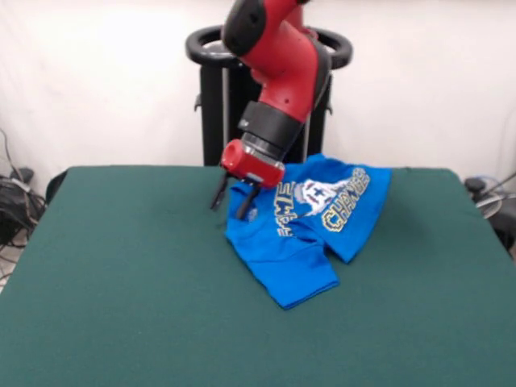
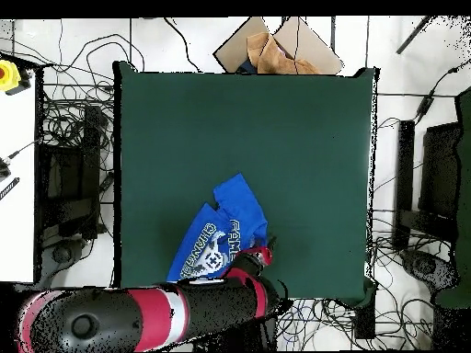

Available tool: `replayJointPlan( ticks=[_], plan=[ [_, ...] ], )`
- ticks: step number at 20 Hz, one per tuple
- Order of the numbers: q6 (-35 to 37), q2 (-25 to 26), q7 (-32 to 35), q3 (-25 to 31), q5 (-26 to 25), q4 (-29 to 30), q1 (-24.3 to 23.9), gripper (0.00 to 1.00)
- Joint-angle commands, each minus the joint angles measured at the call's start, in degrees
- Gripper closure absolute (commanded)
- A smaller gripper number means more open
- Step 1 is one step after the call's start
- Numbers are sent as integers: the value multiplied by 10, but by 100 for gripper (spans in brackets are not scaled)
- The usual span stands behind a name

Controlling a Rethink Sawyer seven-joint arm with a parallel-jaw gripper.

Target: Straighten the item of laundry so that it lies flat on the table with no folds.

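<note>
The T-shirt's printed front [image 1: 322, 198] will drag along still folded when I pull, because the blue T-shirt is loose and bunched up behind its edge at my gripper [image 1: 239, 207].
The item of laundry [image 1: 310, 230] is a bright blue T-shirt with white and yellow print, lying crumpled and folded over itself at the far right-centre of the green table [image 1: 121, 282]. In the overhead view the shirt [image 2: 221, 234] lies near the table's [image 2: 276, 138] lower edge, partly under the red arm. My gripper [image 1: 232, 197] hangs just above the cloth at the shirt's left edge. It is open: one black finger is over bare green cloth, the other against the shirt's collar. From above, the gripper [image 2: 267, 250] shows just right of the shirt.
The black pedestal [image 1: 214, 97] stands behind the table. On the floor around the table lie cables [image 2: 74, 138] and brown cardboard [image 2: 276, 51]. A white surface with a yellow object [image 2: 14, 74] sits at the overhead view's left edge.
</note>
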Motion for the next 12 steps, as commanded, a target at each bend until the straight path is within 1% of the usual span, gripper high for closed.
replayJointPlan(
  ticks=[1,6,12],
  plan=[
    [16,75,-19,43,-56,-191,-73,0],
    [44,62,-17,61,-173,-262,-122,0],
    [84,34,2,72,-257,-282,-141,0]
  ],
)
